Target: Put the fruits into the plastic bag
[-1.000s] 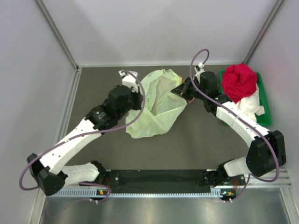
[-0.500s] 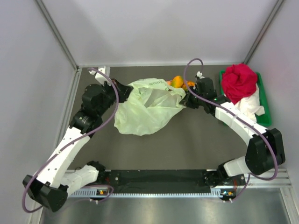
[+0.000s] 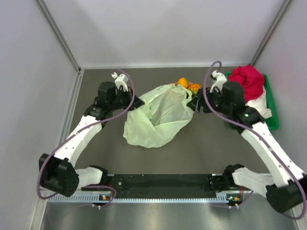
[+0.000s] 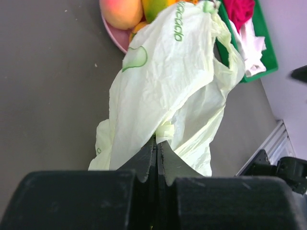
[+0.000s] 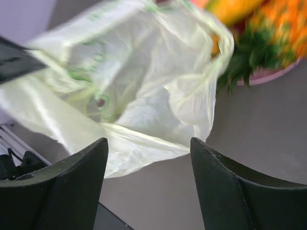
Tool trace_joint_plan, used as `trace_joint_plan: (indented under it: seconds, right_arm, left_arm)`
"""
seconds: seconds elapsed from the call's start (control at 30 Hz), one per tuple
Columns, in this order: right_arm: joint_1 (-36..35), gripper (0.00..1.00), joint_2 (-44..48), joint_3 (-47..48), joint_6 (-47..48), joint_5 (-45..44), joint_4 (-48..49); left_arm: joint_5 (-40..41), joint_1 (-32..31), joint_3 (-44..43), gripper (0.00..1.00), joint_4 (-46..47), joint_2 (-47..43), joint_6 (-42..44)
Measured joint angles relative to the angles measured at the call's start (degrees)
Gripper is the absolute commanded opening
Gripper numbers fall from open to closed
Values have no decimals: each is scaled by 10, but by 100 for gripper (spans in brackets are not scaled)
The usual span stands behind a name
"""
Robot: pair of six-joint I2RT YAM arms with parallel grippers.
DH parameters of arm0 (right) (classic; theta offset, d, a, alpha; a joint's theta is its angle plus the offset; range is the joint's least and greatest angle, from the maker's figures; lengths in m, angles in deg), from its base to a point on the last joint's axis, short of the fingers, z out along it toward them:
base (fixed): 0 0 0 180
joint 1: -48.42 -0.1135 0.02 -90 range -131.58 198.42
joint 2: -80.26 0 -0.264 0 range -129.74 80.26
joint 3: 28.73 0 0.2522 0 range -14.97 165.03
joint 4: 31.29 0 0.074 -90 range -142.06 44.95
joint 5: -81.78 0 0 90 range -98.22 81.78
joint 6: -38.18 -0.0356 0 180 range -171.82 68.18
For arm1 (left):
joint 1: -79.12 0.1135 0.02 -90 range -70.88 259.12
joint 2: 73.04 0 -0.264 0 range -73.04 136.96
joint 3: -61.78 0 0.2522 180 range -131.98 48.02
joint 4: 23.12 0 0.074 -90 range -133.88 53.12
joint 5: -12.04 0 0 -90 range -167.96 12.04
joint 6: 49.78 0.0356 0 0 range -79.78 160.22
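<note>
The plastic bag's opening (image 3: 165, 111) droops around the bag's fold in my left gripper, so my right gripper needs to hold that fold (image 3: 146, 108) while my left gripper gets a better grip.
The pale-green plastic bag (image 3: 160, 117) lies crumpled in the middle of the table, its mouth open between the two grippers. My left gripper (image 3: 136, 102) is shut on the bag's left edge; in the left wrist view the jaws (image 4: 157, 142) pinch a fold of the plastic bag (image 4: 168, 81). My right gripper (image 3: 194, 105) stands open just right of the bag, and in its wrist view the right gripper (image 5: 148, 140) holds nothing, with the plastic bag (image 5: 129, 91) ahead. The fruits (image 3: 183, 83) sit behind the bag: a mango (image 4: 122, 12) and a small pineapple (image 5: 271, 26).
The fruits rest on a round pink plate (image 5: 276, 74), also seen as the pink plate (image 4: 116, 39). A green tray (image 3: 271, 103) at the far right holds a red cloth bundle (image 3: 247, 79) and white cloth. Grey walls close in the table.
The right gripper has opened and let go of the bag's right edge. The left gripper has closed tight on the left edge, and the bag has shifted and sagged lower.
</note>
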Motion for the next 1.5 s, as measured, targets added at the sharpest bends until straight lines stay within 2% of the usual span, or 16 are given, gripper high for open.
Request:
trace_joint_plan:
  seconds: [0.13, 0.23, 0.37, 0.57, 0.77, 1.13, 1.23, 1.33, 1.37, 1.4, 1.43, 1.5]
  right_arm:
    - [-3, 69, 77, 38, 46, 30, 3]
    - [-21, 66, 77, 62, 70, 70, 28]
    - [-67, 61, -7, 80, 94, 130, 68]
    - [-110, 56, -165, 82, 117, 164, 85]
    - [-150, 65, -216, 99, 140, 170, 91]
    - [-160, 59, -287, 168, 176, 185, 106]
    - [-161, 52, -301, 168, 179, 189, 104]
    - [-162, 12, -303, 168, 183, 199, 104]
    - [-162, 0, -303, 168, 181, 207, 105]
    - [-162, 0, -303, 168, 178, 215, 104]
    - [-162, 0, -303, 168, 170, 224, 104]
    - [-162, 0, -302, 168, 155, 234, 104]
  left_arm:
    - [-35, 0, -35, 0, -13, 29, 17]
    - [-62, 0, -58, 0, -18, 48, 22]
    - [-89, 0, -70, 0, -33, 57, 24]
    - [-111, 0, -80, 0, -50, 62, 19]
    - [-129, 0, -86, 0, -48, 69, 5]
    - [-140, 0, -86, 0, -47, 71, -4]
    - [-140, 0, -86, 0, -47, 73, -3]
    - [-139, 0, -87, 0, -47, 77, -1]
    - [-138, 0, -87, 2, -48, 78, 2]
    - [-137, 0, -88, 6, -48, 79, 6]
    - [-136, 0, -90, 29, -50, 81, 10]
    - [-128, 0, -101, 55, -62, 86, 26]
